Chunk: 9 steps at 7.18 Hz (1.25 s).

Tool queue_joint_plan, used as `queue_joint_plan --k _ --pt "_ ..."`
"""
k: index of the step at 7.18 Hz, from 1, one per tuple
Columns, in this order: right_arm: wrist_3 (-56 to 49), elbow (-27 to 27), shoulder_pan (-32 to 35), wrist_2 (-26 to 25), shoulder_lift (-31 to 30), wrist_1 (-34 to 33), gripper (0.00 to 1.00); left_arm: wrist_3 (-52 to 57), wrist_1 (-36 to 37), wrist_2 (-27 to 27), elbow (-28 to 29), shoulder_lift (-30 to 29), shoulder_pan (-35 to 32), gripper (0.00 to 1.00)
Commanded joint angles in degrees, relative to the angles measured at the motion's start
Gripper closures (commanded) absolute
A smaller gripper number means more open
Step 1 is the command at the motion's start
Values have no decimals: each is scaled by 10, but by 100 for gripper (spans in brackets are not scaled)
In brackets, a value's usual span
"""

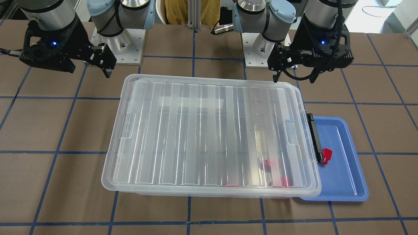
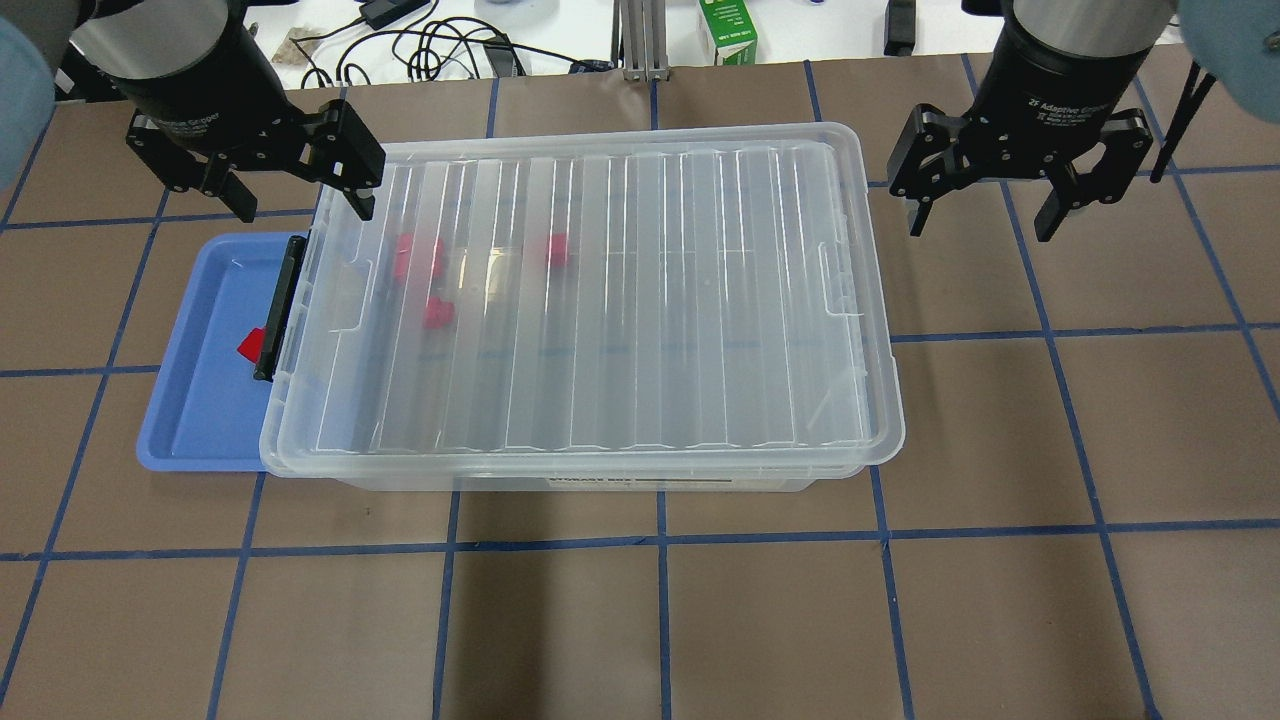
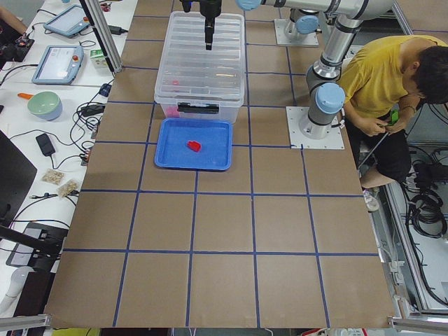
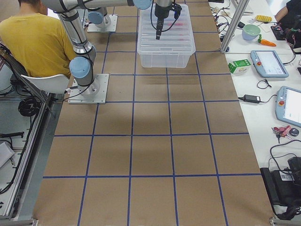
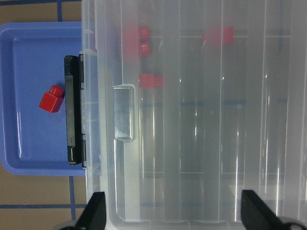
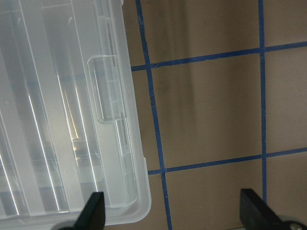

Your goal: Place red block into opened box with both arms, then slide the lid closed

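A faint red smear [image 1: 231,185] shows through the ribbed lid, away from the black latch. I should expect another red block [image 5: 221,36] to be lying there.
The clear box [image 2: 600,482] stands mid-table with its ribbed lid [image 2: 620,300] lying over it, set slightly toward the tray end. Through the lid I see three red blocks [image 2: 438,314] near the black latch [image 2: 280,305]. One more red block [image 2: 250,345] lies outside the box on the blue tray, also seen in the left wrist view [image 5: 51,99]. My left gripper [image 2: 300,205] hangs open and empty over the box's back corner at the latch end. My right gripper [image 2: 983,222] hangs open and empty over bare table beyond the other short side.
A shallow blue tray [image 2: 190,420] lies partly under the box's latch end. A person in a yellow shirt [image 3: 378,77] sits behind the robot bases. A side table holds tablets, cables, a bowl [image 3: 44,105] and a green carton [image 2: 728,30].
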Motion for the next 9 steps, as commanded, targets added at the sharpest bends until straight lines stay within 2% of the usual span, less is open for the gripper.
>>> queue_joint_plan --k 1,6,7,9 --pt "3 0 1 4 1 0 0 0 0 0 -1 0 0 0" --pt "-4 1 -2 4 23 -7 0 0 0 0 -1 -1 0 0" --pt "1 0 -1 3 46 -23 0 0 0 0 0 -2 0 0" --pt "-2 11 0 4 92 -98 0 1 -1 1 2 -1 2 0"
